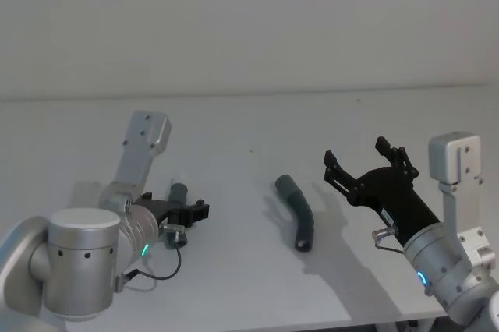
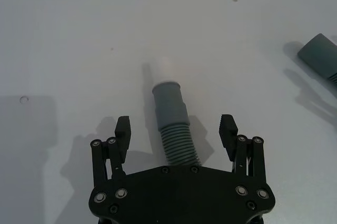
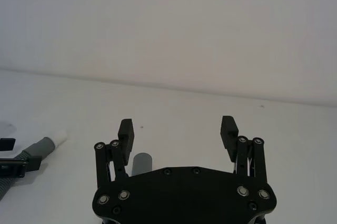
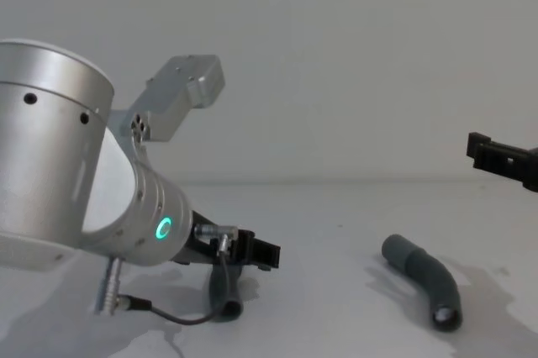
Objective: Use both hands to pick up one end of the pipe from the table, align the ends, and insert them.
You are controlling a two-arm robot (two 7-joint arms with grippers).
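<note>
My gripper will bring the white tip (image 2: 165, 70) along, still seated, when it lifts the pipe piece, because the white tip sticks straight out of the grey rim (image 2: 166, 84).
One grey pipe piece (image 2: 172, 121) with a white tip lies on the white table (image 1: 234, 121). My left gripper (image 2: 175, 128) is low over it, open, its fingers standing either side of the ribbed part without touching. In the head view this pipe piece (image 1: 179, 191) pokes out past the left gripper (image 1: 189, 213). The other pipe piece (image 1: 297, 211), bent, with a wide grey cuff, lies mid-table. My right gripper (image 1: 357, 154) hovers open above the table to its right, with nothing between the fingers. In the right wrist view that cuff (image 3: 141, 163) shows just under the right gripper (image 3: 177, 128).
A black cable (image 1: 160, 273) loops by my left wrist. The table's back edge meets a plain wall (image 1: 249, 20). In the chest view the bent piece (image 4: 424, 278) lies apart to the right of the left gripper (image 4: 248, 255).
</note>
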